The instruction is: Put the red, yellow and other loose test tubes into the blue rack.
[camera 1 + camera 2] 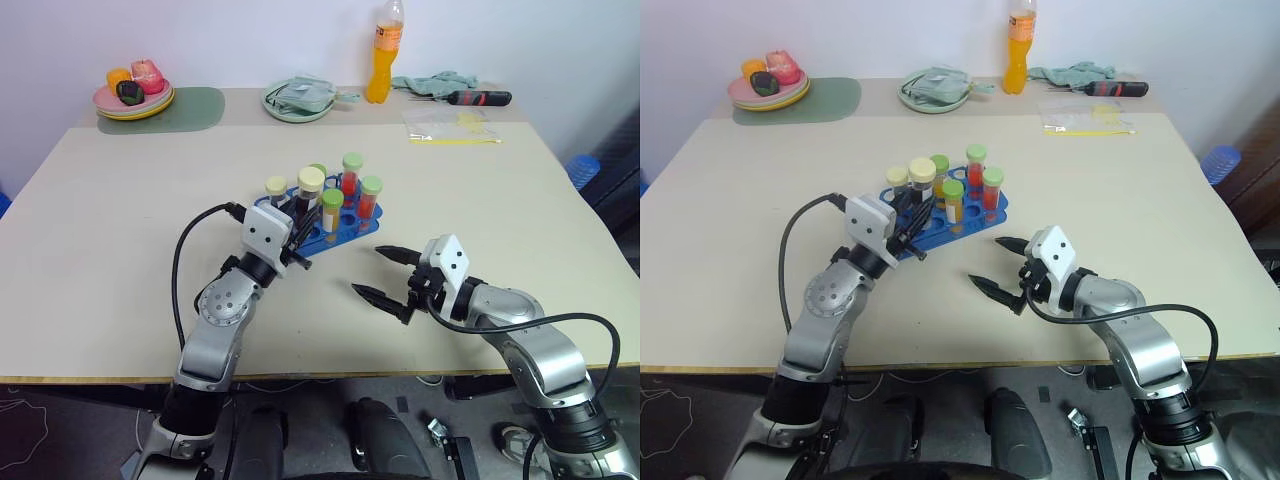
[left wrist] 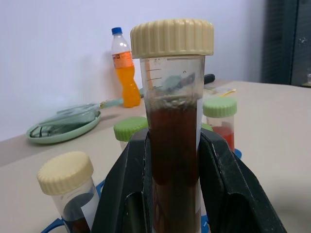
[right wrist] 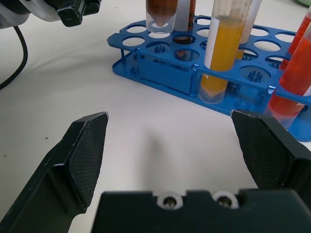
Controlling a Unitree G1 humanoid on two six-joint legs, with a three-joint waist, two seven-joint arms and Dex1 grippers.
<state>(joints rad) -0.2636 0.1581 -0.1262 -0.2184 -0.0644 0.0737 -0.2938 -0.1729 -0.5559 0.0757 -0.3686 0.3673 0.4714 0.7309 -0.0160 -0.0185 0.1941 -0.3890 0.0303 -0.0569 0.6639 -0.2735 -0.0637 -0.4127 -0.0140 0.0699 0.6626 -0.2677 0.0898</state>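
Observation:
The held tube is hanging upright with its bottom (image 3: 161, 20) just above empty rack holes (image 3: 158, 47). My left gripper should keep lowering the tube until it sits in one of them, and then let go.
My left gripper (image 1: 296, 236) is shut on a test tube (image 2: 172, 121) with a cream cap and dark red-brown liquid. It holds the tube upright over the near left end of the blue rack (image 1: 322, 240). The tube's bottom (image 3: 160, 17) hangs just above the rack's holes (image 3: 160, 73). Several tubes stand in the rack: green-capped red ones (image 1: 351, 180), two orange-yellow ones and a cream-capped one (image 1: 276, 187). To the right of the rack, just above the table, my right gripper (image 1: 370, 271) is open and holds nothing.
Along the table's far edge are a pink plate of fruit (image 1: 135, 95) on a green mat, a green plate with a cloth (image 1: 298, 98), an orange drink bottle (image 1: 383, 55), a screwdriver (image 1: 480, 97) and a plastic bag (image 1: 450, 125). A blue stool (image 1: 583, 168) stands at the right.

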